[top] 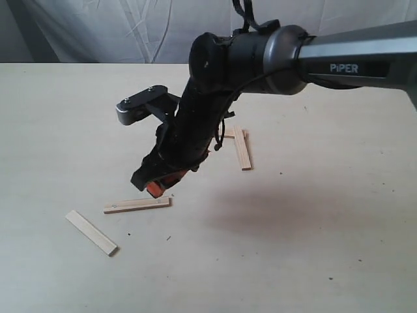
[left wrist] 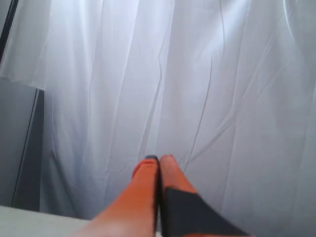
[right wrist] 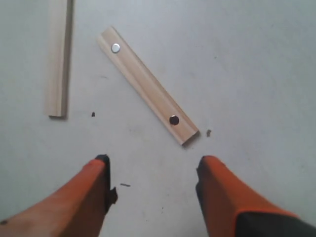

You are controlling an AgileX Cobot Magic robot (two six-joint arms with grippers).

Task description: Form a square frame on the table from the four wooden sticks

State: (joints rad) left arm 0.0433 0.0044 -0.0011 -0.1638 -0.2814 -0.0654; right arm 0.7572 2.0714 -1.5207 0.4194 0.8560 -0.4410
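Next, I grip the crossing stick [top: 243, 152] with my right gripper while my closed left gripper pushes the far stick's left end back toward my base, because the two sticks don't meet at a right angle yet.
My right gripper [top: 158, 188] hangs open just above the table [top: 313, 228], reaching across to the left of the middle. A wooden stick [top: 137, 205] with a small round dot near each end lies just in front of its fingertips; in the right wrist view this stick [right wrist: 147, 85] lies slanted beyond the open gripper [right wrist: 153, 165]. A second stick [top: 91, 232] lies further left, its end showing in the right wrist view [right wrist: 58, 59]. Behind the arm, a third stick [top: 242, 148] meets a partly hidden fourth [top: 229, 133] at a corner. My left gripper [left wrist: 159, 159] is shut on nothing, facing a curtain.
A white wrinkled curtain [top: 117, 29] hangs behind the table's far edge. The right arm's black body [top: 202, 111] hides part of the table's middle. Small dark specks [top: 129, 234] dot the tabletop.
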